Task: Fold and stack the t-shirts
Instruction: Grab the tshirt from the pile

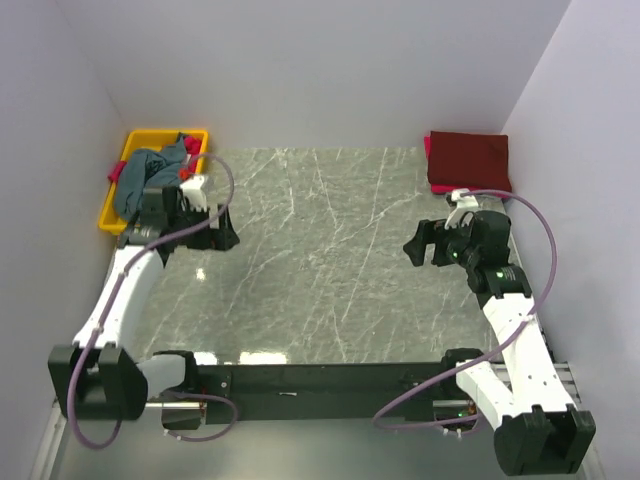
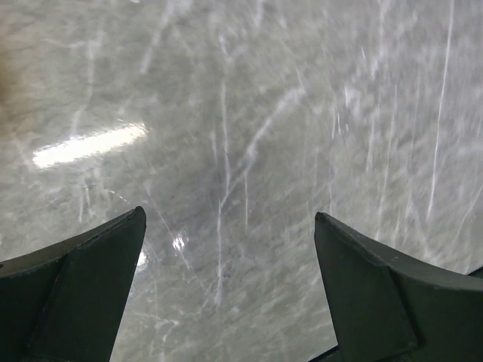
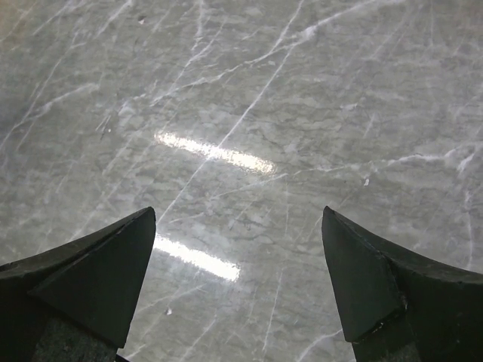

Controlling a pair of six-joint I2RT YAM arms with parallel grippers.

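Note:
My left gripper keeps going into the yellow bin (image 1: 146, 146) and closes on the slate blue-grey t-shirt (image 1: 150, 170), since that t-shirt is lying over the pinkish-red cloth.
A slate blue-grey t-shirt (image 1: 150, 170) lies crumpled in the yellow bin (image 1: 110, 215) at the far left, with bits of pinkish-red cloth (image 1: 117, 172) beside it. A dark maroon t-shirt (image 1: 468, 160) lies folded flat at the far right corner, and a thin pinkish-red edge (image 1: 427, 148) shows along its left side. My left gripper (image 1: 225, 230) hovers just right of the bin, open, with only bare marble between its fingers (image 2: 90, 286). My right gripper (image 1: 420, 245) is open over the table, below and left of the maroon shirt, holding nothing between its fingers (image 3: 98, 279).
The grey marble tabletop (image 1: 330, 260) spreads between the two arms. White walls close in the table on the left, back and right. Purple cables loop from both arms. The black base rail runs along the near edge.

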